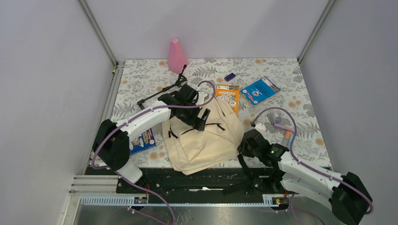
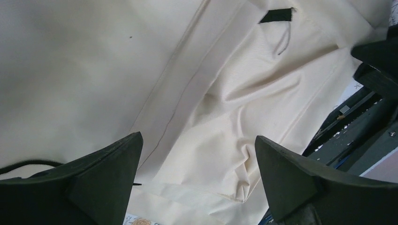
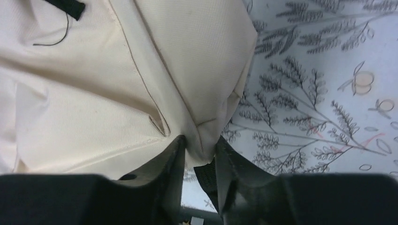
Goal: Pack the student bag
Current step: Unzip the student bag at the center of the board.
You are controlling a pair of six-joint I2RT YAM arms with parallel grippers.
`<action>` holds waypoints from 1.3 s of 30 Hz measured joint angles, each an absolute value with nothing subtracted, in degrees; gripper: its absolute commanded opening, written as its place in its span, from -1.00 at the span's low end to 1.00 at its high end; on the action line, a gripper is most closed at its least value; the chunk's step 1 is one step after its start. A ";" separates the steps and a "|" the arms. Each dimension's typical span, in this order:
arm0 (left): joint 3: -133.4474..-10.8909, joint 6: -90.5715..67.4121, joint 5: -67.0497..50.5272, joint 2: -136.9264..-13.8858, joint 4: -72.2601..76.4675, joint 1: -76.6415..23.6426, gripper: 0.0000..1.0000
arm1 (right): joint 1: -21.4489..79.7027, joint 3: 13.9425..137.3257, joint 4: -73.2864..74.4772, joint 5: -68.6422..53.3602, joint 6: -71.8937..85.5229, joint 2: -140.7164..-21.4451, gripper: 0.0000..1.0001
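Observation:
My right gripper is holding the bag's corner, and the flap covers the student bag's opening (image 2: 212, 86). Next, my left gripper pinches the flap's edge (image 2: 177, 133) and lifts it.
The student bag (image 1: 206, 138), a cream-beige fabric backpack with black straps, lies in the middle of the floral table. My left gripper (image 1: 199, 119) hovers over its upper part, open and empty; in the left wrist view its fingers (image 2: 108, 164) stand wide apart above the bag's cloth (image 2: 211, 93). My right gripper (image 1: 244, 143) is at the bag's lower right corner. In the right wrist view the gripper (image 3: 199, 145) is shut on a fold of the bag's corner (image 3: 206, 136), with a black strap (image 3: 204, 176) beneath.
Behind the bag lie an orange booklet (image 1: 228, 96), a blue booklet (image 1: 261, 90) and a small purple item (image 1: 229, 77). A pink bottle (image 1: 177, 56) stands at the back. Another blue booklet (image 1: 143, 140) lies left, pens (image 1: 286, 133) lie right. A black rod (image 1: 162, 89) lies back left.

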State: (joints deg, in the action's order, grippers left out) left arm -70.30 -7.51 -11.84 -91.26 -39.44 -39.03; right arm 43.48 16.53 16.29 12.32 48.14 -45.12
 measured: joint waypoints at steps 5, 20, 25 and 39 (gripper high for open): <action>-70.15 -6.76 -12.08 -91.24 -39.09 -39.00 0.87 | 42.19 24.27 15.25 15.09 42.57 -56.75 -1.00; -68.36 -8.10 -6.46 -91.24 -37.50 -35.16 0.35 | 32.69 36.71 10.90 17.61 23.75 -71.00 -1.00; -67.85 -10.59 -10.26 -91.90 -35.33 -29.95 0.46 | 31.83 36.67 9.98 15.94 21.71 -71.05 -1.00; -69.87 -13.13 -11.29 -100.90 -32.93 -30.46 0.06 | 30.79 33.87 6.20 12.21 21.28 -70.65 -1.00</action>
